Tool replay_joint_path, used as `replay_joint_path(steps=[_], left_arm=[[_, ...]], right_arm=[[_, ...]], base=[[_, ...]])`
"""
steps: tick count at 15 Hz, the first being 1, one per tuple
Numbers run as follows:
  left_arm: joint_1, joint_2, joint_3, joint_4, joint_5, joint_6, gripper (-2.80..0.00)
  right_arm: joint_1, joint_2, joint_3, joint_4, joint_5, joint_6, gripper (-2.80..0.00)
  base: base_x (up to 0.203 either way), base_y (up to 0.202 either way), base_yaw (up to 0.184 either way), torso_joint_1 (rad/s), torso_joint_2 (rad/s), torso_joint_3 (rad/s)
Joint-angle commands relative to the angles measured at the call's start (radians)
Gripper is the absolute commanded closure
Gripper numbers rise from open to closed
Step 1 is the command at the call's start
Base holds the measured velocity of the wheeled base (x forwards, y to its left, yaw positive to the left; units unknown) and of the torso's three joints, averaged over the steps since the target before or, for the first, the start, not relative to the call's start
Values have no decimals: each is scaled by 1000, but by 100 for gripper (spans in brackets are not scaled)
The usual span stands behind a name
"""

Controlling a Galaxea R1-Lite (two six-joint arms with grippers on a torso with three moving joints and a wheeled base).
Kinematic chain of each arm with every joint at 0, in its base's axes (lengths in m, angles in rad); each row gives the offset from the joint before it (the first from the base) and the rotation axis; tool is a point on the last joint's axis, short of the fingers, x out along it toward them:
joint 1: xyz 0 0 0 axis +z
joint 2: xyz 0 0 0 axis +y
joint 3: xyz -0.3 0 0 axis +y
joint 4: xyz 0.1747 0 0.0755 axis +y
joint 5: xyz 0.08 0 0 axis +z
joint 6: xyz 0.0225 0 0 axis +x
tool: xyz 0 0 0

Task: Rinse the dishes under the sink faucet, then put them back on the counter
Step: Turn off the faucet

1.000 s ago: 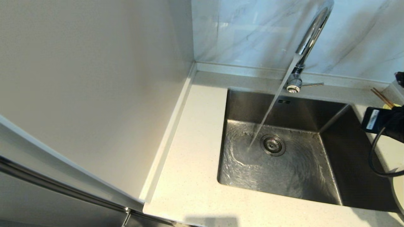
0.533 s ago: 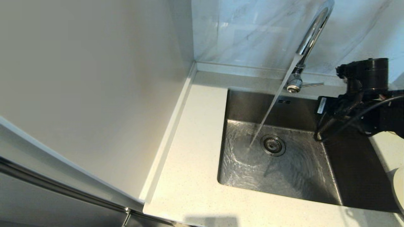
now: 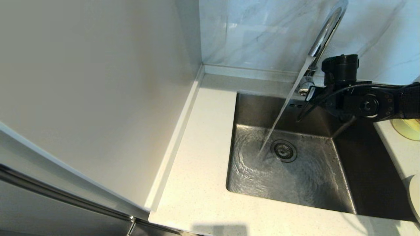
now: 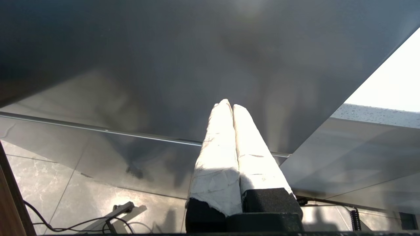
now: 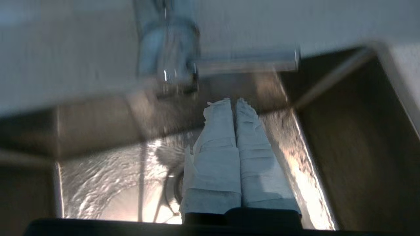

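The robot's shut fingers sit below the faucet's lever handle (image 5: 267, 63) and water pours from the faucet (image 3: 285, 106), so the right gripper needs to push the lever handle back toward the wall.
The chrome faucet (image 3: 323, 36) pours a stream of water into the steel sink (image 3: 361, 170), just beside the drain strainer (image 3: 283, 150). My right gripper (image 3: 304, 110) is shut and empty. It hangs over the sink's back edge, just right of the faucet base. In the right wrist view its taped fingertips (image 5: 233, 101) point below the faucet base (image 5: 170, 65) and the lever handle (image 5: 244, 64). The pale yellow bowl (image 3: 408, 128) and the white plate (image 3: 415, 193) rest on the counter at the right edge. No chopsticks are in view. My left gripper (image 4: 229, 105) is parked, shut.
Off-white counter (image 3: 200, 164) runs along the sink's left and front sides. A tall pale panel (image 3: 98, 82) stands on the left, and the marble wall (image 3: 256, 32) is behind. The left wrist view shows a grey cabinet face (image 4: 164, 65), floor and the counter's edge.
My right arm swung from the right counter leftward over the sink's back corner to the faucet base. The bowl is now uncovered, and the chopsticks seen earlier have left view.
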Motion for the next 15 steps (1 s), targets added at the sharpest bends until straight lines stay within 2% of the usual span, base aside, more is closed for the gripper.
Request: replay_joint_path(steps=[1,3,6,10,15], left_arm=[[0,0,0,0,0,0,0],[0,0,0,0,0,0,0],[0,0,0,0,0,0,0],[0,0,0,0,0,0,0],[0,0,0,0,0,0,0]], right_arm=[[-7,68,-79,0,-19,2,0],[-33,123,-162,-1,-73,4,0],[-84,123,-206,-6,-110,52,0],[-148,67,-186,-5,-127,66,0],[-166,-16,-127,0,-125,72,0]], base=[[0,0,0,0,0,0],[0,0,0,0,0,0],[0,0,0,0,0,0],[0,0,0,0,0,0],[0,0,0,0,0,0]])
